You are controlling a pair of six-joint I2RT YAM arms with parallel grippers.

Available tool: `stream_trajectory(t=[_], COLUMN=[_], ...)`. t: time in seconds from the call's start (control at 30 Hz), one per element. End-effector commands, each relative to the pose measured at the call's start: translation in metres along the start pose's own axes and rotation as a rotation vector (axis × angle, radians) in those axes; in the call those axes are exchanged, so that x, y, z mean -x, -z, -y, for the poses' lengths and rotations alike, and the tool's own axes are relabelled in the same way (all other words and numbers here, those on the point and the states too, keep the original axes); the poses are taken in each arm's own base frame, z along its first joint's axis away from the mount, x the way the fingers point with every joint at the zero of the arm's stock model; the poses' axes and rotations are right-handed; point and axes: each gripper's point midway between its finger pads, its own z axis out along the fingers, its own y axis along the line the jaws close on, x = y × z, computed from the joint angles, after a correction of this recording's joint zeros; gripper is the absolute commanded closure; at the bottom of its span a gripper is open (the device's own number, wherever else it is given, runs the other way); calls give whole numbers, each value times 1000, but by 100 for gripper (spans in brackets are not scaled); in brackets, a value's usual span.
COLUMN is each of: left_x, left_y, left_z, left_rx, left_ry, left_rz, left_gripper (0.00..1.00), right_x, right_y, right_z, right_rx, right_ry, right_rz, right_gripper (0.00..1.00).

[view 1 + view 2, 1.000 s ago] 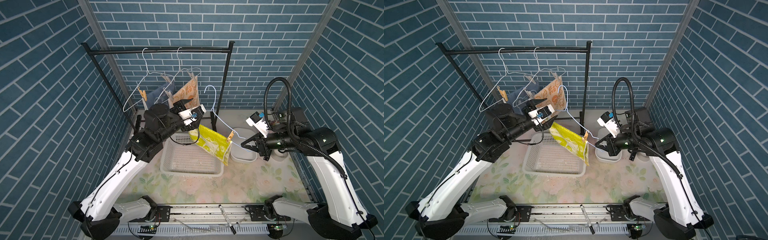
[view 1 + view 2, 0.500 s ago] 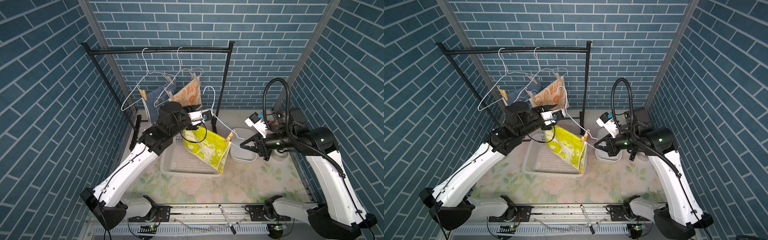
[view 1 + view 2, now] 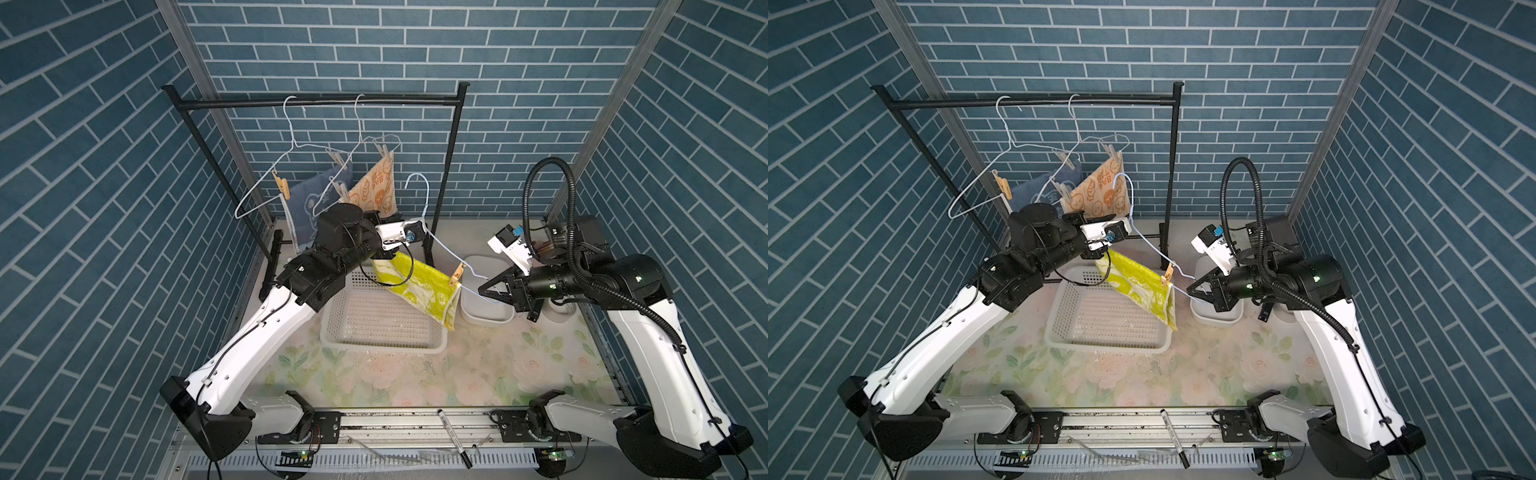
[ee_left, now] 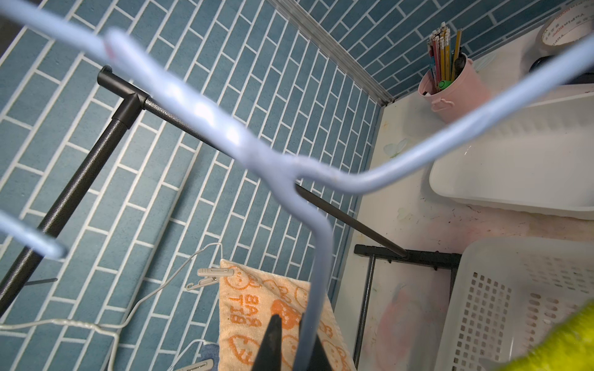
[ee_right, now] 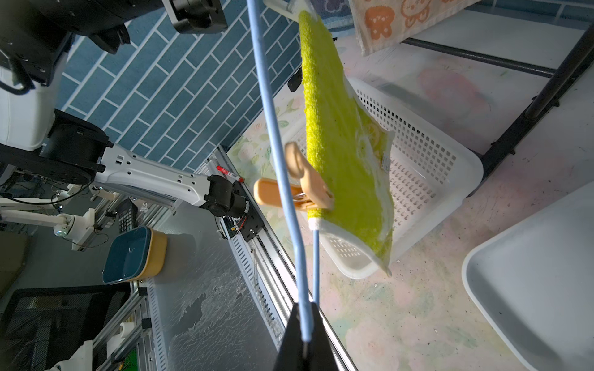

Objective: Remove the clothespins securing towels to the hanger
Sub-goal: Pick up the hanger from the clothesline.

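Observation:
The hanger's corner [image 3: 482, 293] is in the shut fingers of my right gripper, beside the tan clothespin. The right gripper should open and take the clothespin [image 3: 456, 275] while my left gripper holds the neck steady.
A light blue hanger [image 3: 440, 249] [image 3: 1150, 249] is held between both arms above the basket. My left gripper [image 3: 417, 233] [image 4: 291, 324] is shut on its wire just below the neck. The right gripper [image 3: 484, 289] [image 5: 303, 324] is shut on its outer corner. The yellow-green towel [image 3: 415, 282] [image 5: 340, 144] hangs from its bar, pinned near the right end by a tan clothespin [image 3: 456, 275] [image 5: 302, 189]. On the rack's white hangers, a blue towel [image 3: 307, 203] and an orange towel [image 3: 376, 191] [image 4: 257, 308] carry a tan clothespin [image 3: 281, 187] and grey clothespins [image 3: 337, 160] [image 4: 215, 272].
The black rack [image 3: 316, 101] stands at the back. A white perforated basket [image 3: 374, 328] sits under the towel, with a white tub [image 3: 486, 311] to its right. A pink pencil cup [image 4: 450, 86] and tape roll [image 4: 565, 29] are in the back corner. A marker [image 3: 453, 436] lies on the front rail.
My left gripper went from open to shut on the blue hanger's wire as the arm reached right. The yellow-green towel swung down, then rose toward level. The right arm stayed put.

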Motion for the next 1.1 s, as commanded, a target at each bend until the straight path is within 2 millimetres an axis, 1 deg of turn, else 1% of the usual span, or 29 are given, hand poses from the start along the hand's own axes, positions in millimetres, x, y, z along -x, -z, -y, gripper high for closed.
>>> stream_trajectory(t=[0.0,0.13,0.3,0.37,0.43,0.53,0.6,0.7,0.8,0.9,1.07], left_x=[-6,-12,-16,-18,-20,-26,-31,-40,-51,-59,-73], left_y=[5,3,3,2,3,2,2,5,9,15,27], left_z=[3,16,26,28,30,34,39,41,41,41,42], left_rx=[5,-24,-35,-34,-31,-31,-33,-23,-16,-26,-39], left_ry=[-13,-58,-89,-88,-76,-62,-61,-58,-30,25,117], left_rz=[-41,-99,-146,-162,-177,-220,-266,-345,-432,-507,-632], left_gripper=[95,99,100,100,100,100,100,100,100,100,100], right_x=[4,5,10,11,13,16,17,17,17,14,7], right_y=[1,2,7,10,13,19,25,32,32,24,6], right_z=[-1,2,2,2,3,7,12,20,22,25,27], right_rx=[-2,-23,-50,-62,-84,-137,-193,-269,-290,-276,-229], right_ry=[91,102,122,131,142,164,190,241,290,338,445], right_rz=[30,41,68,79,95,122,146,186,223,237,235], right_gripper=[100,100,100,95,87,74,62,48,39,35,36])
